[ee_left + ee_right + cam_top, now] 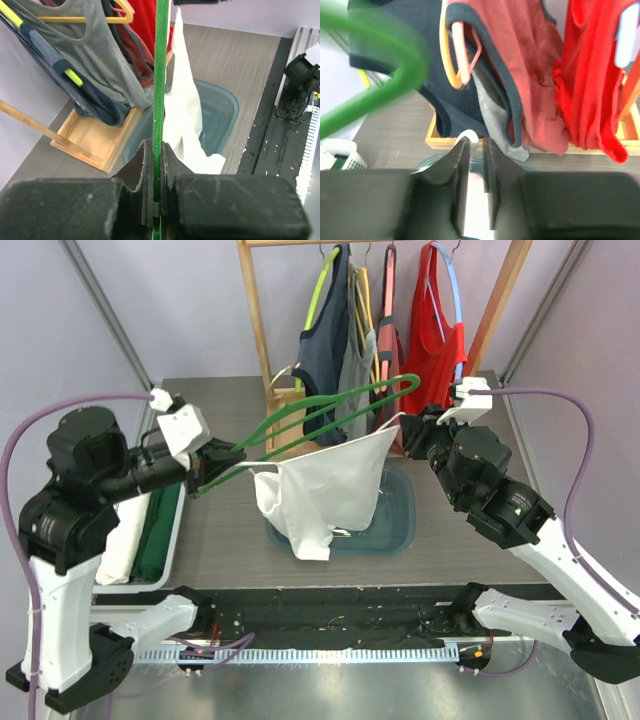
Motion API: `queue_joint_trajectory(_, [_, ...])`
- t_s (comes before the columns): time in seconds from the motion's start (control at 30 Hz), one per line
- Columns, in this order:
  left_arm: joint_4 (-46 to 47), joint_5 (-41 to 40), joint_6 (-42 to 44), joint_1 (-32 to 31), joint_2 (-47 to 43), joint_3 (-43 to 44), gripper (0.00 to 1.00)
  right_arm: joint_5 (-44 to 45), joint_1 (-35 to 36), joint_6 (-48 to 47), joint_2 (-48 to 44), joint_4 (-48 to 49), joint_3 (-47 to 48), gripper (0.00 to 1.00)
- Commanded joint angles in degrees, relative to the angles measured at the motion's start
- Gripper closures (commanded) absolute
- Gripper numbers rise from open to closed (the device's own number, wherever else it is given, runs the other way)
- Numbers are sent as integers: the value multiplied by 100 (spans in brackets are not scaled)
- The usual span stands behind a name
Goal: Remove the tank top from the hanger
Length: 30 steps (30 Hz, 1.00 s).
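Observation:
One white strap [262, 465] goes around the green hanger beside the robot's left gripper, so next the right gripper takes the hanger [408, 383] near its middle to free the left gripper for the strap.
My left gripper [212, 468] is shut on the near end of a green hanger [320, 410], which slants up and away to the right. In the left wrist view the hanger bar [160, 75] runs between the closed jaws of that gripper [158, 150]. A white tank top [320, 490] hangs below the hanger, over a teal bin [398, 525]. My right gripper [408, 425] is opening at its upper right corner. White fabric [475, 210] shows between the jaws of the right gripper [476, 145]. The top's left corner sits by the hanger near my left gripper; I cannot tell if it is hooked.
A wooden clothes rack [258, 330] at the back holds navy, grey, pink and red tank tops [440, 320] on coloured hangers. A white basket [172, 530] with green and white clothes stands at the left edge of the table.

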Motion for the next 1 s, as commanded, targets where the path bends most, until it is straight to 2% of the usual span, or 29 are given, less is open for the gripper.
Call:
queue_joint_trajectory(0.0, [683, -114, -64, -27, 773, 507, 100, -357, -52, -74, -174, 61, 28, 62])
queue_joint_trajectory(0.03, [709, -148, -21, -79, 922, 831, 100, -339, -52, -82, -226, 52, 37, 56])
queue_joint_trajectory(0.27, [587, -439, 147, -501, 2258, 2397, 100, -312, -61, -196, -481, 8, 186, 53])
queue_joint_trajectory(0.3, [534, -456, 182, -562, 2425, 2494, 100, -374, -52, -214, -525, -18, 221, 52])
queue_joint_trajectory(0.33, [438, -535, 225, -719, 2453, 2539, 100, -470, -52, -223, -569, -71, 248, 45])
queue_joint_trajectory(0.4, [376, -588, 357, -861, 2444, 2408, 100, -952, -52, -232, -754, -159, 379, 39])
queue_joint_trajectory(0.43, [280, -606, 393, -957, 2375, 2216, 100, -1137, -61, -267, -815, -246, 441, 31])
queue_joint_trajectory(0.5, [165, -615, 533, -1037, 2286, 2013, 100, -1724, -52, -354, -903, -387, 694, 27])
queue_joint_trajectory(0.7, [-678, -387, 964, -1239, 2137, 1748, 100, -3079, -52, -1040, -693, -1230, 1809, 25])
queue_joint_trajectory(0.73, [-897, -308, 1086, -1300, 2137, 1696, 100, -3621, -52, -1101, -597, -1405, 1917, 25])
queue_joint_trajectory(0.77, [-968, -220, 1139, -1336, 2110, 1634, 100, -3809, -52, -1258, -553, -1485, 2057, 25])
queue_joint_trajectory(0.8, [-1065, -106, 1166, -1397, 2084, 1477, 100, -4202, -52, -1321, -526, -1538, 2093, 25])
queue_joint_trajectory(0.97, [-1399, 334, 1324, -1459, 2066, 1335, 100, -4961, -52, -1890, -263, -1899, 1971, 25])
